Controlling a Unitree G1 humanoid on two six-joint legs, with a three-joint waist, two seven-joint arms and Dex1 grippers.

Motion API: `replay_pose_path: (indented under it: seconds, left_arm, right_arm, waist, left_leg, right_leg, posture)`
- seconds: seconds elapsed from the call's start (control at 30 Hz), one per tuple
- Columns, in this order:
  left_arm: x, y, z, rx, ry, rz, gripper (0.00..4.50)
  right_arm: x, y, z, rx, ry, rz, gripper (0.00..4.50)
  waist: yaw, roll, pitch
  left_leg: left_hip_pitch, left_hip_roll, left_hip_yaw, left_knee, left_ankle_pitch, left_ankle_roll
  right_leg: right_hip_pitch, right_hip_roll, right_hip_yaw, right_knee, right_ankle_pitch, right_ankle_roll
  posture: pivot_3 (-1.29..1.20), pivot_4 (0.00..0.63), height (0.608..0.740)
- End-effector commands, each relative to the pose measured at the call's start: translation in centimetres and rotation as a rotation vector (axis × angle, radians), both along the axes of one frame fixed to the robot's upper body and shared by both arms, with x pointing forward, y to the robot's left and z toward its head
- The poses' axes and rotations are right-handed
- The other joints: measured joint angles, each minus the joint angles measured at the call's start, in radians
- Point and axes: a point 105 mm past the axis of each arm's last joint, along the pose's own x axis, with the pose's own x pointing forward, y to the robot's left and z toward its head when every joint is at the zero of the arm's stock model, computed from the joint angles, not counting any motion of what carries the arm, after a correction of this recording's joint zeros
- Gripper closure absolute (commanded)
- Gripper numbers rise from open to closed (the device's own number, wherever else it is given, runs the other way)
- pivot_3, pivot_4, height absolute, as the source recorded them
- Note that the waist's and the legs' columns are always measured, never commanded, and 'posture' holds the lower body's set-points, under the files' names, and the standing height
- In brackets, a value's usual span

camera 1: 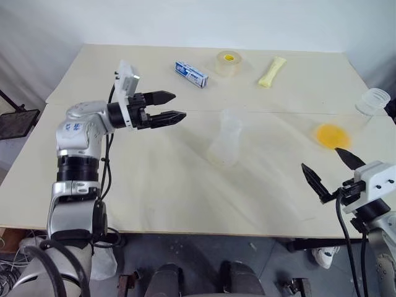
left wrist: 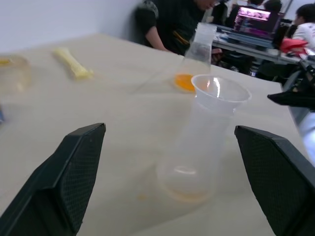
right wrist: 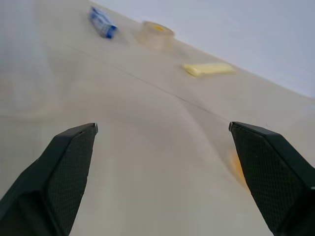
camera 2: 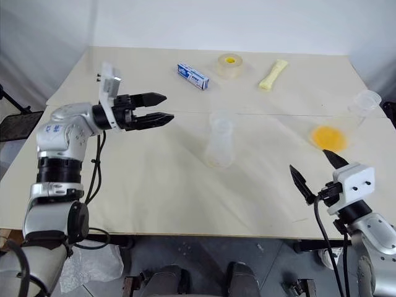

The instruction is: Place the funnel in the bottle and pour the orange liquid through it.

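The funnel sits in the bottle's opening [camera 2: 221, 124], so the robot's right gripper should keep going toward the upright flask's neck [camera 1: 365, 111] and close there, just below the flask's rim.
The translucent bottle [camera 1: 224, 147] stands upright in the middle of the table. The clear funnel [left wrist: 220, 90] appears to sit in its mouth, its rim flaring above the neck. My left gripper [camera 1: 178, 105] hovers level to the bottle's left, a short gap away, open and empty. The orange liquid [camera 1: 331, 135] pools in the bottom of a clear cone-shaped flask [camera 1: 374, 100] at the table's right side. My right gripper [camera 1: 320, 158] is near the front right edge, just in front of that flask, open with nothing between its fingers.
Along the back of the table [camera 1: 154, 185] lie a blue and white box [camera 1: 190, 73], a yellow-cored tape roll [camera 1: 229, 63] and a pale yellow packet [camera 1: 272, 71]. In the left wrist view, people [left wrist: 172, 24] sit at desks beyond the table's right side.
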Motion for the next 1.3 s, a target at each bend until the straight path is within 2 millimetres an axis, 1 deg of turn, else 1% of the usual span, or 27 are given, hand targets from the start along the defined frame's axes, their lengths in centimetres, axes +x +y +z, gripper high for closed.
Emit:
replay_pose_path:
  seconds: [0.03, 0.07, 0.13, 0.23, 0.37, 0.5, 0.57, 0.77, 0.87, 1.0, 1.3]
  left_arm:
    - [-2.7, 0.4, -1.2, 0.001, -0.182, -0.104, 0.04]
    - [-2.9, 0.5, -1.9, 0.008, -0.175, -0.109, 0.04]
    - [-2.9, 0.6, -2.6, 0.006, -0.170, -0.105, 0.04]
    - [-3.2, 0.8, -2.8, -0.034, -0.205, -0.138, 0.04]
    - [-3.3, 1.6, -3.6, -0.017, -0.221, -0.137, 0.04]
    - [-4.0, 2.0, -3.3, -0.075, -0.227, -0.171, 0.04]
    - [-4.3, 2.4, -3.1, -0.102, -0.220, -0.166, 0.04]
    - [-4.6, 2.8, -3.0, -0.096, -0.233, -0.132, 0.04]
    - [-4.8, 2.9, -3.1, -0.098, -0.228, -0.123, 0.04]
    - [-5.5, 2.7, -3.5, -0.108, -0.225, -0.119, 0.04]
    - [-6.5, 2.7, -3.6, -0.118, -0.221, -0.112, 0.04]
  right_arm:
    - [-0.9, -3.5, 0.8, -0.029, -0.032, -0.239, 0.00]
    - [-1.0, -4.3, 0.5, -0.009, -0.026, -0.283, 0.00]
    - [-0.8, -5.0, 0.4, 0.032, -0.020, -0.320, 0.00]
    - [0.1, -5.3, 0.8, 0.084, -0.033, -0.333, 0.00]
    - [1.7, -5.6, 1.1, 0.129, -0.026, -0.333, 0.00]
    - [3.3, -6.0, 1.5, 0.149, -0.032, -0.330, 0.00]
    - [4.5, -6.5, 1.8, 0.158, -0.040, -0.341, 0.00]
    - [7.1, -7.9, 3.0, 0.192, -0.090, -0.395, 0.00]
    - [8.0, -8.1, 3.4, 0.212, -0.107, -0.394, 0.00]
    - [10.1, -8.8, 4.7, 0.213, -0.137, -0.408, 0.00]
    - [12.3, -9.6, 5.7, 0.218, -0.158, -0.410, 0.00]
  waist:
    - [-0.001, 0.001, -0.001]
    - [-0.001, 0.001, -0.001]
    - [-0.002, 0.001, -0.001]
    - [-0.002, 0.001, -0.001]
    - [-0.004, 0.002, -0.001]
    - [-0.004, 0.002, -0.001]
    - [-0.007, 0.002, -0.001]
    - [-0.011, 0.002, -0.001]
    - [-0.012, 0.002, -0.001]
    - [-0.030, 0.002, -0.001]
    - [-0.033, 0.002, -0.001]
  left_leg:
    - [0.001, 0.000, 0.001, 0.000, 0.000, 0.000]
    - [0.001, 0.000, 0.001, 0.000, 0.000, 0.000]
    - [0.001, 0.001, 0.001, 0.000, 0.000, 0.000]
    - [0.000, 0.001, 0.001, 0.001, 0.000, 0.000]
    - [0.001, 0.001, 0.002, 0.001, 0.000, 0.000]
    - [0.001, 0.001, 0.002, 0.001, 0.000, 0.000]
    - [0.001, 0.001, 0.002, 0.001, 0.000, 0.000]
    - [0.001, 0.001, 0.002, 0.000, 0.000, 0.000]
    - [0.001, 0.001, 0.001, 0.000, 0.000, 0.000]
    - [0.001, 0.001, 0.002, 0.000, 0.000, 0.000]
    - [0.001, 0.001, 0.002, -0.002, 0.000, 0.000]
  right_leg:
    - [0.000, 0.000, 0.000, 0.000, 0.000, 0.000]
    - [0.000, 0.000, 0.000, 0.000, 0.000, 0.000]
    - [0.000, 0.000, 0.000, 0.000, 0.000, 0.000]
    - [0.000, 0.001, 0.000, 0.000, 0.000, 0.000]
    - [0.000, 0.001, 0.001, 0.000, 0.000, 0.000]
    - [0.000, 0.001, 0.001, 0.000, 0.000, 0.000]
    - [0.000, 0.001, 0.001, 0.000, 0.000, 0.000]
    - [0.000, 0.000, 0.000, 0.000, 0.000, 0.000]
    - [0.000, 0.000, 0.000, 0.000, 0.000, 0.000]
    - [0.000, 0.000, 0.000, 0.000, 0.000, 0.000]
    - [0.000, 0.000, 0.000, 0.000, 0.000, 0.000]
  posture:
    - [0.00, 0.150, 0.740]
    - [0.00, 0.150, 0.740]
    - [0.00, 0.150, 0.740]
    - [0.00, 0.150, 0.740]
    - [0.00, 0.150, 0.740]
    - [0.00, 0.150, 0.740]
    - [0.00, 0.150, 0.740]
    - [0.00, 0.150, 0.740]
    - [0.00, 0.150, 0.740]
    - [0.00, 0.150, 0.740]
    - [0.00, 0.150, 0.740]
